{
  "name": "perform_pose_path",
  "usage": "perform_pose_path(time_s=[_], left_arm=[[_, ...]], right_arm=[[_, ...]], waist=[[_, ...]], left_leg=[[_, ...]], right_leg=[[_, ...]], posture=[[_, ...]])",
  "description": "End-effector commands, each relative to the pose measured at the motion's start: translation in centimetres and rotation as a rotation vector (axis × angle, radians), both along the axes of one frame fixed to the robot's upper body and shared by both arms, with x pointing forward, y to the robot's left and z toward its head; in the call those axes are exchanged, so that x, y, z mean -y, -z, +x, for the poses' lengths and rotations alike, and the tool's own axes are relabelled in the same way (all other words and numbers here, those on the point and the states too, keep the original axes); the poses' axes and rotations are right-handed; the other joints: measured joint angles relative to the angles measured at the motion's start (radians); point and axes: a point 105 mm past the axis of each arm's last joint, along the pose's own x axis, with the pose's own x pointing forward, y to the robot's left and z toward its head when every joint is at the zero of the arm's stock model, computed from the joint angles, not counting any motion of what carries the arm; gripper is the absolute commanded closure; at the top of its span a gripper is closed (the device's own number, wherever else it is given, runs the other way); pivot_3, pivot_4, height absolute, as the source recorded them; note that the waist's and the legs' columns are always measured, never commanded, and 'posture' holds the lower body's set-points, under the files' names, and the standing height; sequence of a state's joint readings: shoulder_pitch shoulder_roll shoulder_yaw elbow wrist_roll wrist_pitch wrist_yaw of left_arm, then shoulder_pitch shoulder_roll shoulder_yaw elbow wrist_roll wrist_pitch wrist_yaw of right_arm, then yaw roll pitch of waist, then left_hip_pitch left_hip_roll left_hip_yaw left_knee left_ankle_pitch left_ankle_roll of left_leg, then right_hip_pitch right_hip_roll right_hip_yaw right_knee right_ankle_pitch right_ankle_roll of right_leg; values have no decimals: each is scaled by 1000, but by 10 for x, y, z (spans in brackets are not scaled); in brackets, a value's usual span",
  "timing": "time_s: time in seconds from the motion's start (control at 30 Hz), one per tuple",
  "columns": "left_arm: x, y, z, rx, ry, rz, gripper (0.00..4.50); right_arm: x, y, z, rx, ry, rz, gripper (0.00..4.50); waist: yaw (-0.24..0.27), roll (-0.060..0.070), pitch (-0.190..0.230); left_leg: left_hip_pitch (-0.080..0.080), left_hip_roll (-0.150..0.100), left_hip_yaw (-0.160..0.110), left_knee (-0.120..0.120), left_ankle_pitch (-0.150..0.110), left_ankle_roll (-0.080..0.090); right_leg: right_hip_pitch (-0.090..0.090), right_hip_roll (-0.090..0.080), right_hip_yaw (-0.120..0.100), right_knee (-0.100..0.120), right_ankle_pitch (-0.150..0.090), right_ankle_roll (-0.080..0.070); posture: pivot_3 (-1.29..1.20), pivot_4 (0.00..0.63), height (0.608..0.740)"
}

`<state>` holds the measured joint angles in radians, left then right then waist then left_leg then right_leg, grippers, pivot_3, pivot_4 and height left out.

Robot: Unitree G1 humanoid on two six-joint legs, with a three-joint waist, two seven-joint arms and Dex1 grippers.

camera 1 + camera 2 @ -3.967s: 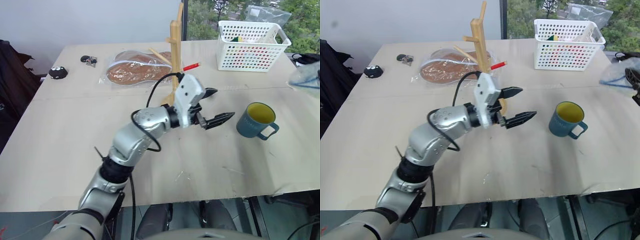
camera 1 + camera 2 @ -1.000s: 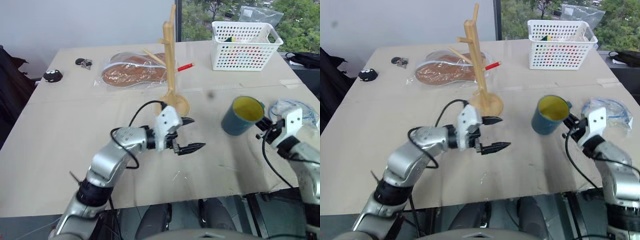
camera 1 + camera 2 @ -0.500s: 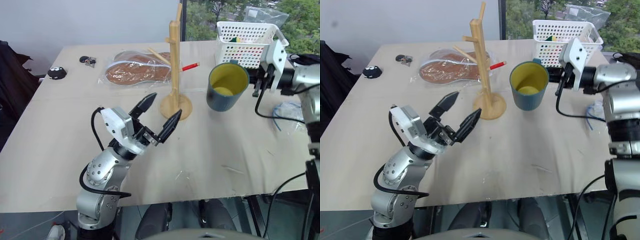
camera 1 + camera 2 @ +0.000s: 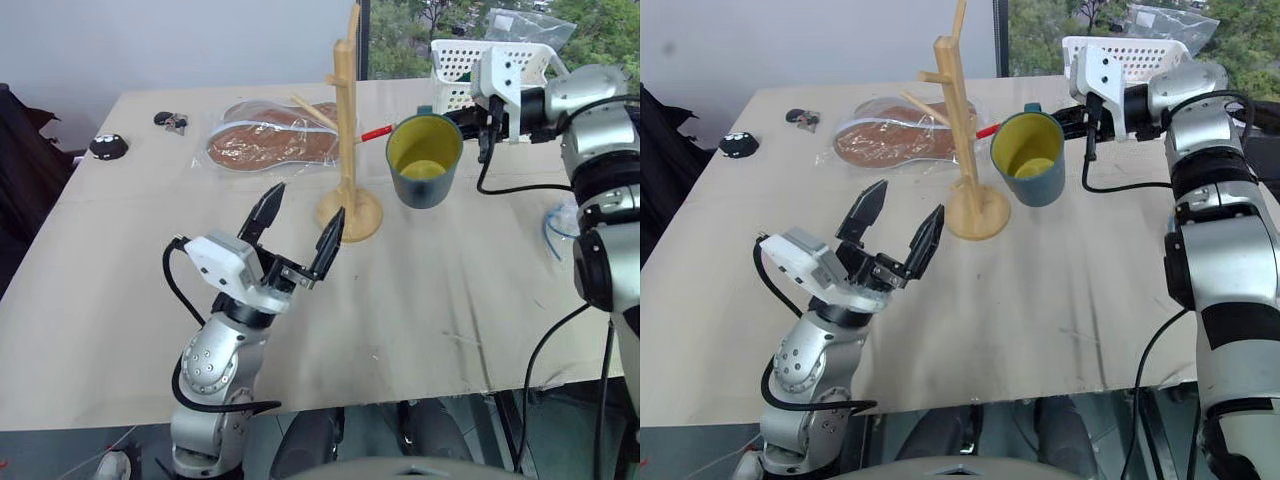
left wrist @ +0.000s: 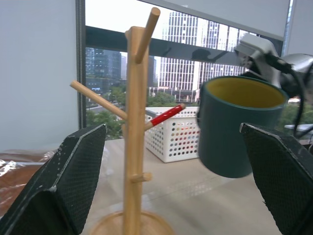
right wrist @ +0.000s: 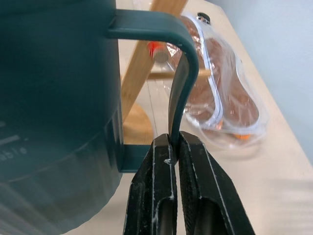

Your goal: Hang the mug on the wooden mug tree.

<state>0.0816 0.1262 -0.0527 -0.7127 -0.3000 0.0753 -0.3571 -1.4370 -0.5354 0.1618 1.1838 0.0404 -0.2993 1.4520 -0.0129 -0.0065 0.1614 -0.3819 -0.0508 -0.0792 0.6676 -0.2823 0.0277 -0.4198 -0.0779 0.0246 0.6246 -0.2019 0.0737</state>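
Note:
The robot's right gripper has the opening of the mug's handle (image 6: 149, 93) facing the red-tipped peg (image 4: 376, 133), so it should keep moving the handle over the peg until the mug hangs there.
The teal-blue mug (image 4: 425, 165) with its yellow inside hangs in the air just right of the wooden mug tree (image 4: 347, 125). It is close to the red-tipped peg (image 4: 378, 132). My right gripper (image 6: 171, 147) is shut on the mug's loop handle (image 6: 183, 73), reaching in from the right. The tree stands upright on its round base (image 4: 350, 215) in the middle of the table. My left gripper (image 4: 309, 200) is open and holds nothing. It is raised in front of the tree, pointing up toward it, and both fingers (image 5: 63, 196) frame the pole (image 5: 134, 137) and the mug (image 5: 234, 127).
A white perforated basket (image 4: 1130, 60) stands at the back right, behind my right arm. A plastic-wrapped brown item (image 4: 270, 140) lies left of the tree. Small dark objects (image 4: 108, 146) sit at the far left, and a clear plastic bag with a blue strip (image 4: 560, 225) lies near the right edge.
My right arm lifted the mug and carried it left, up beside the tree. My left gripper drew back and tilted upward, staying open.

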Motion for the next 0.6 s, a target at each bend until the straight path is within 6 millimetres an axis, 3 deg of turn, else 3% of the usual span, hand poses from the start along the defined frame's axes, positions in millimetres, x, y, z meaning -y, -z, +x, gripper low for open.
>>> perform_pose_path(time_s=[0.03,0.6], left_arm=[[5,-8,-8,51,12,-7,0],[7,-4,-7,45,19,-9,0]], right_arm=[[-6,-19,1,65,4,1,4461],[-44,-33,9,111,22,49,4461]], waist=[[1,0,0],[-1,1,1]], left_leg=[[0,0,0,0,0,0],[-1,0,1,-1,0,0]], right_leg=[[0,0,0,0,0,0],[-3,0,1,1,0,0]], posture=[[0,150,740],[0,150,740]])
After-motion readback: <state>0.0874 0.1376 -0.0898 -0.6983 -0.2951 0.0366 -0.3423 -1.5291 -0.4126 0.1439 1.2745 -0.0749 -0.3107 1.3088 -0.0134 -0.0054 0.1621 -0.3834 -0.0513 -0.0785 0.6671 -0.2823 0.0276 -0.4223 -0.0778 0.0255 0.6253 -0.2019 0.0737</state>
